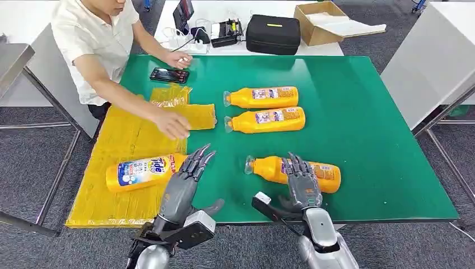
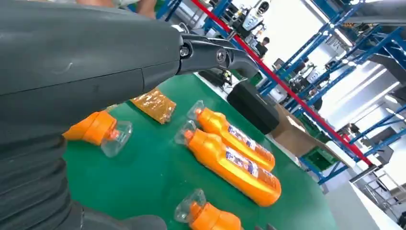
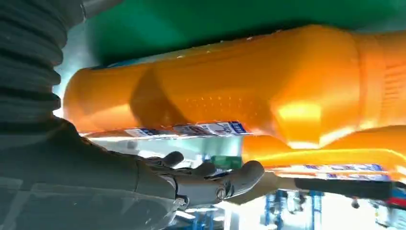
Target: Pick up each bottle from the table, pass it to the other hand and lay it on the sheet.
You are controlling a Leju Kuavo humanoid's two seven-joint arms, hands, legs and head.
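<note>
I expect the hidden Tide label of the orange bottle [image 1: 270,168] to come into view when I turn the bottle over, since the small-print label [image 1: 323,167] faces up.
Four orange bottles lie on their sides on the green table [image 1: 364,112]. One with a Tide label [image 1: 140,172] rests on the yellow sheet [image 1: 120,140] at the left; its cap end [image 2: 95,128] is in the left wrist view. Two lie side by side at the middle back [image 1: 263,97] [image 1: 268,119]. The fourth [image 1: 322,172] lies near the front edge, and my right hand [image 1: 299,182] is laid over its middle with the thumb off to the side. In the right wrist view this bottle [image 3: 239,81] is close to the straight fingers [image 3: 215,179]. My left hand [image 1: 187,179] is open beside the sheet's right edge, holding nothing.
A person stands at the back left, one hand [image 1: 173,124] reaching over the sheet and the other by a phone [image 1: 169,74]. Behind the green table, a white table holds a black case [image 1: 273,33], a cardboard box [image 1: 319,22] and electronics.
</note>
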